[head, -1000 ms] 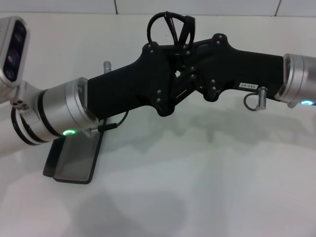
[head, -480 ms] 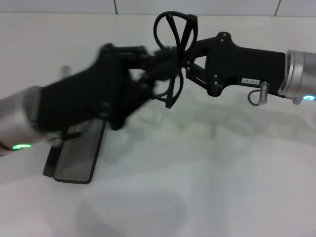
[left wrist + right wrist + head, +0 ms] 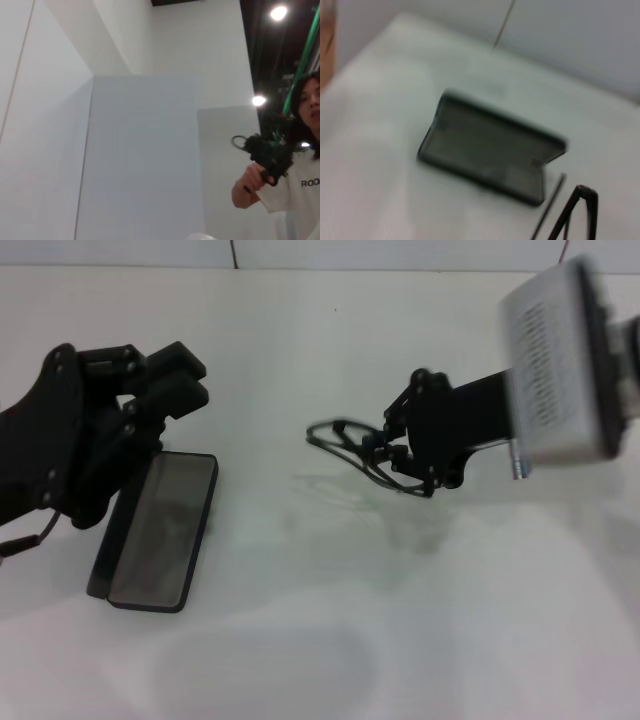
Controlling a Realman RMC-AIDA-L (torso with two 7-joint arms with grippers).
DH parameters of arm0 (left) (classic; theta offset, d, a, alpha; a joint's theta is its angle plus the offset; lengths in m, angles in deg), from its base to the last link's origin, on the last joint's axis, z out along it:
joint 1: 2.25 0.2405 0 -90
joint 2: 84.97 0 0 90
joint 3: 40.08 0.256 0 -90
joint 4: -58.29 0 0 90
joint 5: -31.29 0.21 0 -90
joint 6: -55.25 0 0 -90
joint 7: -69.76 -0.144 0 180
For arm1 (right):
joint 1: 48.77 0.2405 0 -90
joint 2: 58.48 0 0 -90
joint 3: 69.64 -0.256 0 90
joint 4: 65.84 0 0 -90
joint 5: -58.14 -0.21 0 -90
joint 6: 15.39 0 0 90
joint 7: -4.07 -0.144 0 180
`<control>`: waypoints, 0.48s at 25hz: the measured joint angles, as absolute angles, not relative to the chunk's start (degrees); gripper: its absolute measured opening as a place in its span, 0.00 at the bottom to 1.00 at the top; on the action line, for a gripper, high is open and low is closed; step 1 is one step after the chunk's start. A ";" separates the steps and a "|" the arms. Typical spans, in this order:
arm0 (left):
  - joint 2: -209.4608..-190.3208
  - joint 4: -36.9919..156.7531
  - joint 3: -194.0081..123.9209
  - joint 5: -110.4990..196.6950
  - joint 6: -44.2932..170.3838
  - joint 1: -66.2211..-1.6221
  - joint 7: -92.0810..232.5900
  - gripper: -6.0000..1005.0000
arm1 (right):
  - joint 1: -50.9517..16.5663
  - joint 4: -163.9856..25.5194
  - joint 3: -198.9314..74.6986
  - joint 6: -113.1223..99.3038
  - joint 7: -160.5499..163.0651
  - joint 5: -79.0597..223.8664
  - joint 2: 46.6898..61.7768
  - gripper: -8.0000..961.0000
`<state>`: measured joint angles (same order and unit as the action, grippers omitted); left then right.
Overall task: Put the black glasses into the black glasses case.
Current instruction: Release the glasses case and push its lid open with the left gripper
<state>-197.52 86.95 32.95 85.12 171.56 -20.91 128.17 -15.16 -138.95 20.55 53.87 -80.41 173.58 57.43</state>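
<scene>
Next, I back off while my left gripper brings the black glasses case (image 3: 163,532) by its lid (image 3: 125,525) to the middle, since it lies slanted, far from my right gripper.
The black glasses case (image 3: 160,528) lies open on the white table at the left, its grey lining facing up; in the right wrist view the black glasses case (image 3: 487,150) is empty. Right of it, low over the table, my right gripper (image 3: 386,452) is shut on the black glasses (image 3: 340,436), whose rims stick out toward the case. A temple arm and part of the frame of the glasses (image 3: 572,212) show in the right wrist view. My left gripper (image 3: 182,378) hovers just behind the case, nearly closed and holding nothing.
The white table (image 3: 300,630) stretches bare in front of and between the arms. A tiled wall edge runs along the back. The left wrist view points up at walls and a person (image 3: 295,165) holding a device.
The left gripper has let go of the glasses and pulled back to the left. The right gripper has carried the glasses down from mid-air to just above the table.
</scene>
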 joint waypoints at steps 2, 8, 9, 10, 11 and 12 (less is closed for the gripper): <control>-197.75 87.01 32.67 85.10 171.56 -20.15 127.96 0.16 | -12.74 -139.39 24.47 52.10 -80.73 179.58 57.51 0.10; -198.22 86.58 31.06 84.99 171.56 -18.53 127.99 0.16 | -8.84 -138.53 39.62 38.72 -80.92 191.49 57.68 0.10; -198.34 86.40 30.42 85.21 171.46 -18.37 128.01 0.16 | -8.35 -137.99 40.97 37.10 -80.95 192.04 57.68 0.10; -198.50 86.19 29.48 85.69 171.24 -18.12 128.02 0.16 | -8.01 -137.55 41.71 35.94 -80.97 192.15 57.69 0.10; -198.63 86.06 28.66 86.08 171.01 -17.85 128.00 0.17 | -7.86 -137.35 42.00 35.19 -80.99 192.16 57.70 0.10; -198.72 85.89 27.87 86.47 170.62 -17.62 128.00 0.17 | -7.86 -137.29 42.10 34.61 -81.00 192.09 57.69 0.10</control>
